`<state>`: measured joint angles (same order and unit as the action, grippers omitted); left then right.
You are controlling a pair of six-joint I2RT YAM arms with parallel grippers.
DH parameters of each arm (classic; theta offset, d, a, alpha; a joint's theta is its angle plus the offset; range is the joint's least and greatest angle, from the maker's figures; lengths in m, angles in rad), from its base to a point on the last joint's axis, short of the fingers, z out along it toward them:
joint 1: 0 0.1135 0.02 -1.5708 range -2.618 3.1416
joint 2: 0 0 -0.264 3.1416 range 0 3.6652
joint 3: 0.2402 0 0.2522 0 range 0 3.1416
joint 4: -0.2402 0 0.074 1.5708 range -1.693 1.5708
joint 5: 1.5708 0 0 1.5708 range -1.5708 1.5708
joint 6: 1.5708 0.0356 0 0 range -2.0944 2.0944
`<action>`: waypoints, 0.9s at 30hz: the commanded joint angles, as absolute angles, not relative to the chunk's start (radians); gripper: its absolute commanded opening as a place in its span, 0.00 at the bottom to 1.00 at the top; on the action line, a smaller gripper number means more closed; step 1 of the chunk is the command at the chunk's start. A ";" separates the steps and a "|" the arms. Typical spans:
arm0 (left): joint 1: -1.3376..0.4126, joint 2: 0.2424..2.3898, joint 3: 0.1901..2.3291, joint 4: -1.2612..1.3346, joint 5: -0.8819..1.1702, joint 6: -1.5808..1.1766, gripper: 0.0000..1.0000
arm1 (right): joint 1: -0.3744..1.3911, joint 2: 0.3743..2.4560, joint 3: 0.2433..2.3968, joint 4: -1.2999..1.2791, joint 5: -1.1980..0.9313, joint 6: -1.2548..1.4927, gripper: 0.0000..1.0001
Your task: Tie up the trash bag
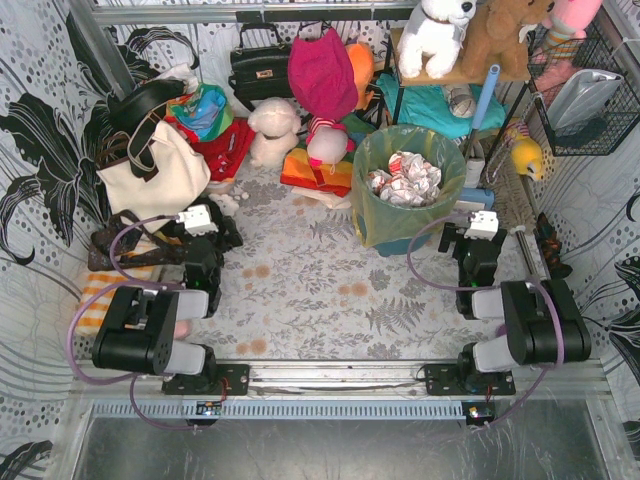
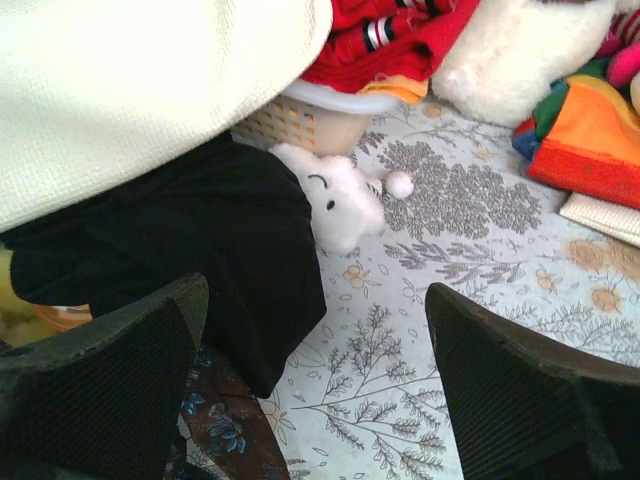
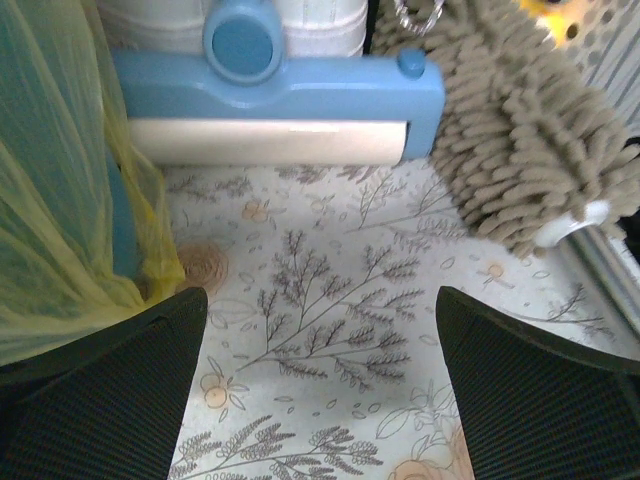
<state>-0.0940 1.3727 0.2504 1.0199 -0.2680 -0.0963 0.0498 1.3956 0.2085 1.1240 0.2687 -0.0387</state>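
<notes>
The trash bag's folded rim (image 1: 461,174) lies free next to my open right gripper, so I should go on lifting the gripper toward that rim (image 1: 461,165) until its fingers straddle it.
The trash bag (image 1: 372,205) is thin yellow-green plastic lining a teal round bin at the back right. Its rim is folded open over the bin, and crumpled white paper (image 1: 405,178) fills the mouth. In the right wrist view the bag (image 3: 50,200) hangs at the left edge, just beside my left finger. My right gripper (image 1: 470,240) (image 3: 320,300) stands open low over the table, right of the bin, holding nothing. My left gripper (image 1: 222,232) (image 2: 315,300) is open too, far left of the bag, with tablecloth and some black cloth between its fingers.
A cream tote bag (image 1: 150,170) (image 2: 150,90) and black cloth (image 2: 200,240) crowd the left gripper, with a small white plush (image 2: 335,200) ahead. A blue lint roller (image 3: 270,90) and a taupe mop head (image 3: 530,150) lie ahead of the right gripper. Toys and clothes (image 1: 320,100) fill the back.
</notes>
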 commanded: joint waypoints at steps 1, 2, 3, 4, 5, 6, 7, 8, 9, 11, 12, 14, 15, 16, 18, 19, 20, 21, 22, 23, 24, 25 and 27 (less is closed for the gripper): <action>-0.150 1.297 0.322 0.871 -0.450 -0.096 0.98 | 0.046 1.254 0.265 0.924 0.320 -0.017 0.97; -0.176 1.281 0.340 0.826 -0.497 -0.087 0.98 | 0.046 1.224 0.275 0.877 0.318 -0.006 0.97; -0.200 1.260 0.357 0.789 -0.536 -0.077 0.98 | 0.046 1.197 0.289 0.827 0.312 0.001 0.97; -0.222 1.238 0.371 0.756 -0.567 -0.069 0.98 | 0.046 1.170 0.307 0.766 0.309 0.007 0.97; -0.246 1.212 0.388 0.717 -0.596 -0.071 0.98 | 0.046 1.147 0.330 0.706 0.307 0.015 0.97; -0.265 1.187 0.405 0.671 -0.620 -0.086 0.98 | 0.046 1.126 0.355 0.636 0.307 0.032 0.97; -0.284 1.164 0.425 0.624 -0.636 -0.109 0.98 | 0.046 1.106 0.383 0.568 0.309 0.048 0.97; -0.301 1.146 0.441 0.586 -0.642 -0.127 0.98 | 0.046 1.091 0.417 0.498 0.308 0.063 0.97; -0.318 1.128 0.462 0.552 -0.647 -0.144 0.98 | 0.046 1.077 0.455 0.419 0.304 0.080 0.97; -0.353 1.103 0.517 0.465 -0.653 -0.181 0.98 | 0.046 1.064 0.538 0.271 0.295 0.109 0.97; -0.367 1.095 0.554 0.412 -0.653 -0.204 0.98 | 0.046 1.064 0.580 0.202 0.289 0.117 0.97; -0.399 1.081 0.624 0.322 -0.639 -0.240 0.98 | 0.046 1.071 0.666 0.064 0.262 0.122 0.97; -0.413 1.079 0.655 0.285 -0.624 -0.252 0.98 | 0.046 1.075 0.715 0.014 0.247 0.127 0.97; -0.425 1.077 0.685 0.258 -0.601 -0.254 0.98 | 0.046 1.075 0.751 -0.032 0.226 0.128 0.97; -0.442 1.089 0.765 0.176 -0.543 -0.277 0.98 | 0.046 1.072 0.813 -0.111 0.182 0.141 0.97; -0.448 1.104 0.817 0.126 -0.524 -0.290 0.98 | 0.046 1.068 0.843 -0.146 0.159 0.151 0.97; -0.454 1.122 0.868 0.073 -0.500 -0.301 0.98 | 0.046 1.064 0.869 -0.174 0.140 0.162 0.97; -0.462 1.149 0.915 0.031 -0.482 -0.307 0.98 | 0.046 1.059 0.892 -0.196 0.133 0.174 0.97; -0.470 1.166 0.961 -0.006 -0.467 -0.312 0.98 | 0.046 1.055 0.911 -0.210 0.127 0.183 0.97; -0.477 1.183 0.997 -0.034 -0.454 -0.315 0.98 | 0.046 1.051 0.928 -0.223 0.124 0.188 0.97; -0.485 1.197 1.033 -0.064 -0.433 -0.316 0.98 | 0.046 1.048 0.946 -0.239 0.122 0.193 0.97; -0.492 1.211 1.067 -0.078 -0.415 -0.323 0.98 | 0.046 1.046 0.962 -0.254 0.122 0.199 0.97; -0.507 1.238 1.134 -0.133 -0.379 -0.339 0.98 | 0.046 1.050 1.000 -0.286 0.121 0.220 0.97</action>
<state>-0.4797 1.1976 1.0241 0.0204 -0.4702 -0.2943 0.0490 1.0672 0.9199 -0.1642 0.1558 0.1646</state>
